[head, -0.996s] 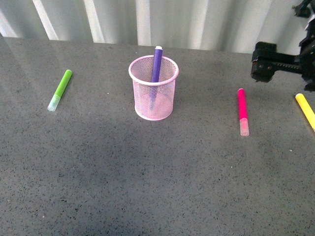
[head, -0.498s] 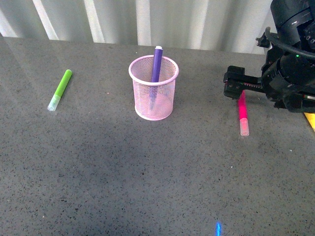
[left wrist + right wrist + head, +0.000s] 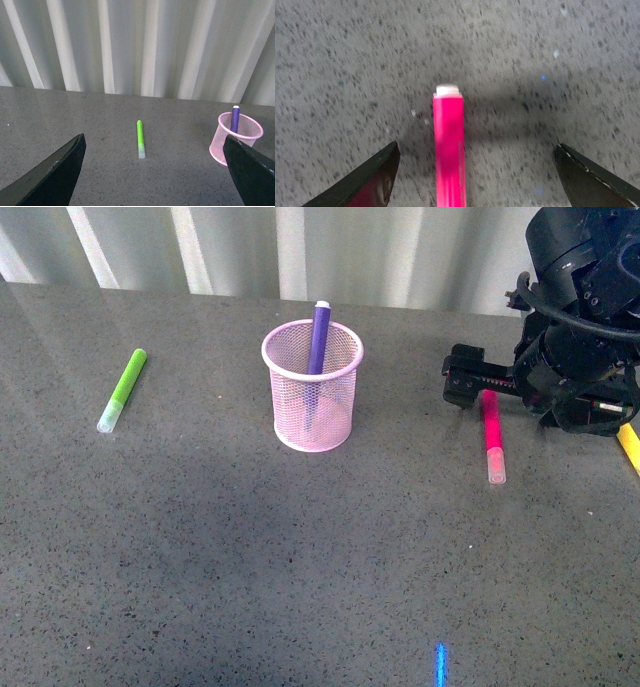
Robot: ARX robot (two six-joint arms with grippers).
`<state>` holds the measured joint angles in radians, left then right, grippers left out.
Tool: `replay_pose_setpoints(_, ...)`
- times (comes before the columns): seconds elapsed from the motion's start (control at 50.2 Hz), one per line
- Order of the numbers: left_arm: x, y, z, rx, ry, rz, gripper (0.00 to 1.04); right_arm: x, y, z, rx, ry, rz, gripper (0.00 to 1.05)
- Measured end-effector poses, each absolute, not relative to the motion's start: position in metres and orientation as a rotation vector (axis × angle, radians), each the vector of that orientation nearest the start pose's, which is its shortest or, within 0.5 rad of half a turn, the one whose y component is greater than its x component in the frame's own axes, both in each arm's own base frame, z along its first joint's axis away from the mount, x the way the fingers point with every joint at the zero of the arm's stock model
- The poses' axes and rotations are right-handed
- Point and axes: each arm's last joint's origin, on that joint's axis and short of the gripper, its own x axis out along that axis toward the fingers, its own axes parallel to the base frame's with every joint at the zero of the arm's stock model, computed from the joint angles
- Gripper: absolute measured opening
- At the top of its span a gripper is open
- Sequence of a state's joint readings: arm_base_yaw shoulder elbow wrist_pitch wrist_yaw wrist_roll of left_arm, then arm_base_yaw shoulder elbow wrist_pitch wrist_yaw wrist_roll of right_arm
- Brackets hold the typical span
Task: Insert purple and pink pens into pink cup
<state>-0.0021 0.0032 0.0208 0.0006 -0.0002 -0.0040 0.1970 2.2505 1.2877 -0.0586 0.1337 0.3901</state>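
My gripper is going to lower the pink pen into the pink cup. The purple pen (image 3: pixel 235 119) has open space (image 3: pixel 248 126) around it in there, so the purple pen will tilt then.
The pink cup (image 3: pixel 311 388) stands upright on the grey table, with the purple pen (image 3: pixel 318 339) standing in it, its tip above the rim. Both also show in the left wrist view, the cup (image 3: pixel 237 138) and the pen (image 3: pixel 234 119). The pink pen (image 3: pixel 493 435) lies flat to the right of the cup, clear cap toward me. My right gripper (image 3: pixel 478 385) is open, low over the pen's far end. In the right wrist view the pink pen (image 3: pixel 449 146) lies between the two spread fingers, untouched. My left gripper (image 3: pixel 152 171) is open and empty, away from the cup.
A lime green marker (image 3: pixel 122 389) lies at the left of the table and shows in the left wrist view (image 3: pixel 140 138). A yellow marker (image 3: pixel 629 447) lies at the right edge, partly behind my right arm. A corrugated wall runs behind the table.
My right arm has come in from the far right and lowered over the pink pen's far end. The pens and cup have not moved.
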Motion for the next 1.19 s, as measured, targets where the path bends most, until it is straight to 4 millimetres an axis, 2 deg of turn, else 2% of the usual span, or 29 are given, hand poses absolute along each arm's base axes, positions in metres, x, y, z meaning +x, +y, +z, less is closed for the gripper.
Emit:
replay_pose_setpoints(0.279,0.097,0.000,0.170,-0.004,-0.018,-0.002,0.98,0.419,0.080,0.059,0.209,0.990,-0.100,0.57)
replay_pose_setpoints(0.498,0.097,0.000,0.170,-0.004,-0.018,-0.002,0.98,0.416,0.080,0.057,0.212,0.994,-0.084,0.24)
replay_pose_setpoints(0.597,0.097,0.000,0.170,-0.004,-0.018,-0.002,0.98,0.413,0.079,0.058,0.210,0.994,-0.076,0.13)
replay_pose_setpoints(0.817,0.097,0.000,0.170,-0.004,-0.018,-0.002,0.98,0.404,0.078,0.061,0.176,0.929,-0.082,0.12)
replay_pose_setpoints(0.916,0.097,0.000,0.170,-0.004,-0.018,-0.002,0.98,0.400,0.079,0.070,0.158,0.846,-0.075,0.12)
replay_pose_setpoints(1.036,0.097,0.000,0.170,-0.004,-0.018,-0.002,0.98,0.396,0.084,0.096,0.153,0.673,-0.024,0.12)
replay_pose_setpoints(1.195,0.097,0.000,0.170,-0.004,-0.018,-0.002,0.98,0.384,0.104,0.151,0.100,0.343,0.130,0.12)
